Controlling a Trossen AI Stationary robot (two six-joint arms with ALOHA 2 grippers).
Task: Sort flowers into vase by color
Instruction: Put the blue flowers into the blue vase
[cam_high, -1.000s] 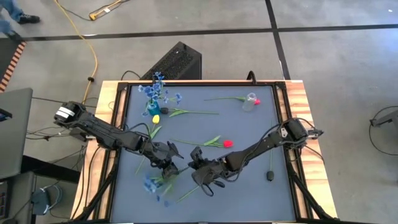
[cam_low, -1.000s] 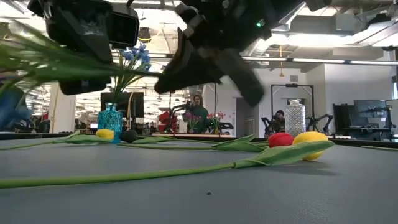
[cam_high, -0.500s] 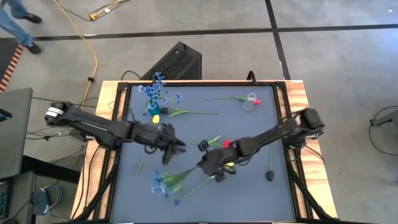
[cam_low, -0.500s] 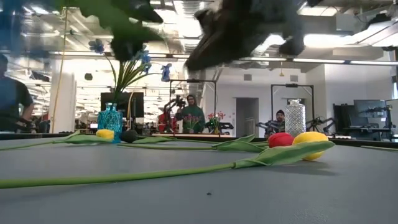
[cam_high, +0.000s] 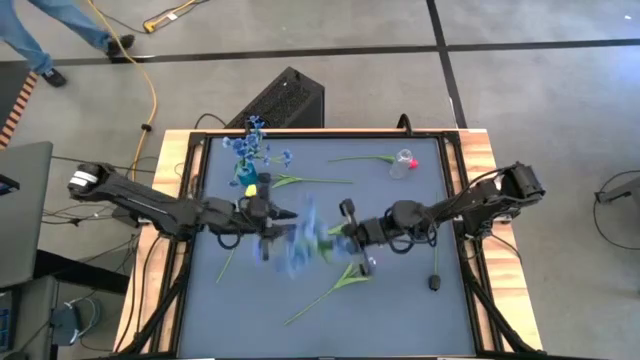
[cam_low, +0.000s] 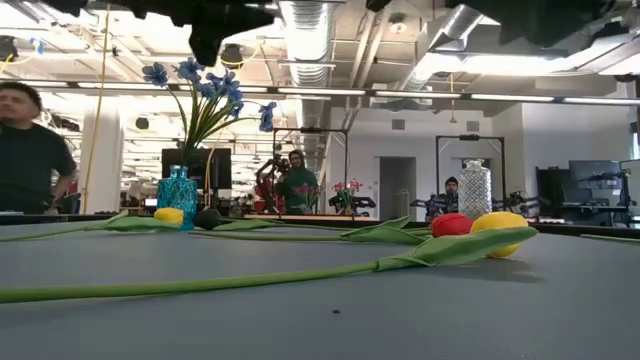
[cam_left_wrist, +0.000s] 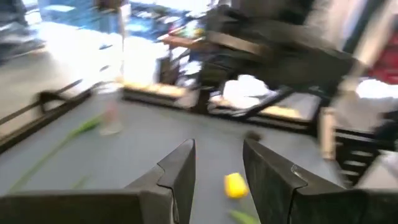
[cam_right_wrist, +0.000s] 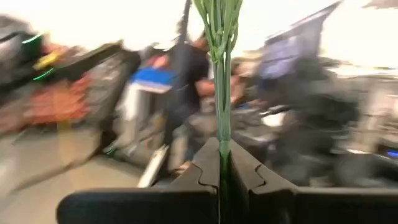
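My left gripper should take the blue flowers by the stems (cam_right_wrist: 224, 118) and bring them to the blue vase (cam_high: 247, 176), because my right gripper is holding them far from it.
A bunch of blue flowers (cam_high: 296, 242) on green stems hangs blurred above the table's middle, with my right gripper (cam_high: 346, 238) shut on its stems. My left gripper (cam_high: 284, 222) stands just to the left of the blossoms, level and open, nothing between its fingers (cam_left_wrist: 180, 171). A blue vase (cam_high: 246, 172) at the far left holds more blue flowers (cam_low: 205, 95). A clear vase (cam_high: 402, 163) stands at the far right. A yellow tulip (cam_low: 500, 226) and a red tulip (cam_low: 451, 224) lie on the table by their stems and leaves. Another yellow tulip (cam_high: 251, 189) lies beside the blue vase. My right gripper pinches the bundle of thin green stems (cam_right_wrist: 222, 134) between its two fingers. The fingers come about level from the table's right. The stems run on past the fingertips, and the blossoms (cam_high: 296, 242) point toward the table's left. The bunch is lifted clear of the table.
A long green stem (cam_high: 320, 298) lies across the near middle of the table. A small black object (cam_high: 435, 283) sits near the right edge, another (cam_high: 263, 178) by the blue vase. People show in the room beyond the table (cam_low: 30, 150).
My right gripper has risen and gone toward the table's far and right edges, tipping from pointing down to about level. The blue bunch, already in the air above the near-left table, has swung up higher. My left gripper has risen and turned level too.
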